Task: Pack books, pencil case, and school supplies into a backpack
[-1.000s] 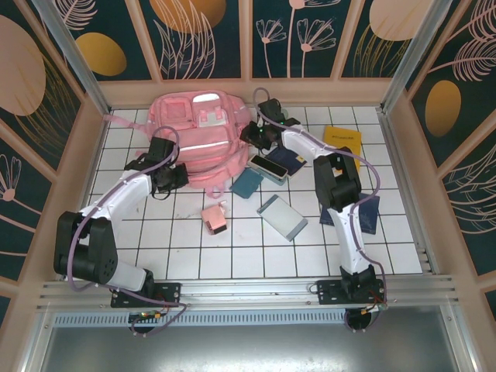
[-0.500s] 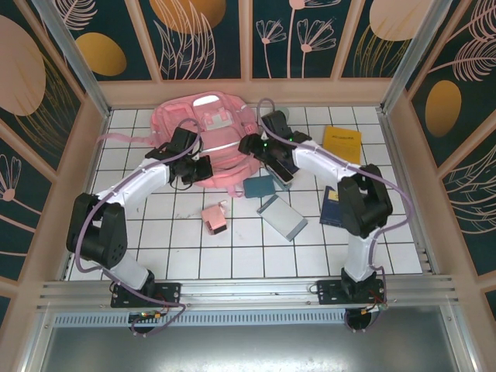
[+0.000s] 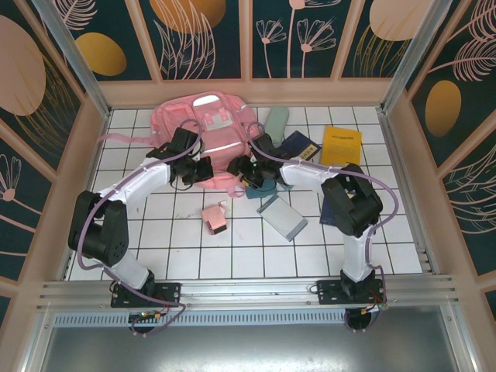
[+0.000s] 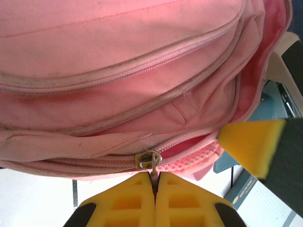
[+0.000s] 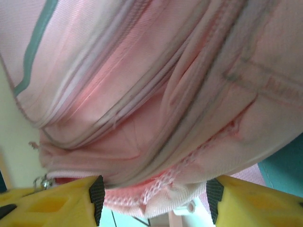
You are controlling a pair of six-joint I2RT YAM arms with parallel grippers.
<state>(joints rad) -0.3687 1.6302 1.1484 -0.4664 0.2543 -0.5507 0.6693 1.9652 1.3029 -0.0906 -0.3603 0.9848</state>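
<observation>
Next, my left gripper pulls the slider away from the zip's gap [image 4: 185,147] along the closed teeth [image 4: 92,162], because that gap next to the slider is too short for the books.
The pink backpack [image 3: 194,124] lies at the back of the table. My left gripper [image 4: 155,182] is shut on the pull of its zipper slider [image 4: 148,159], at the bag's near edge [image 3: 204,167]. To the right, the zip gapes open. My right gripper [image 5: 154,203] is open at the same edge [image 3: 245,169], with pink mesh and fabric [image 5: 165,189] between its fingers [image 5: 52,201]. A yellow book [image 3: 342,144], a navy book [image 3: 298,146] and a mint-green case [image 3: 273,120] lie right of the bag. The teal pad [image 3: 261,187] sits under the right arm.
A little pink box [image 3: 215,218] and a flat grey-blue box [image 3: 282,217] lie on the white tiles in front of the bag. Another navy book [image 3: 328,211] is partly under the right arm. Walls close the table on three sides.
My right gripper has moved left and nearer, onto the bag's near edge, uncovering the navy book and mint case. The left gripper was already at the bag a second ago and has since moved right along its near edge.
</observation>
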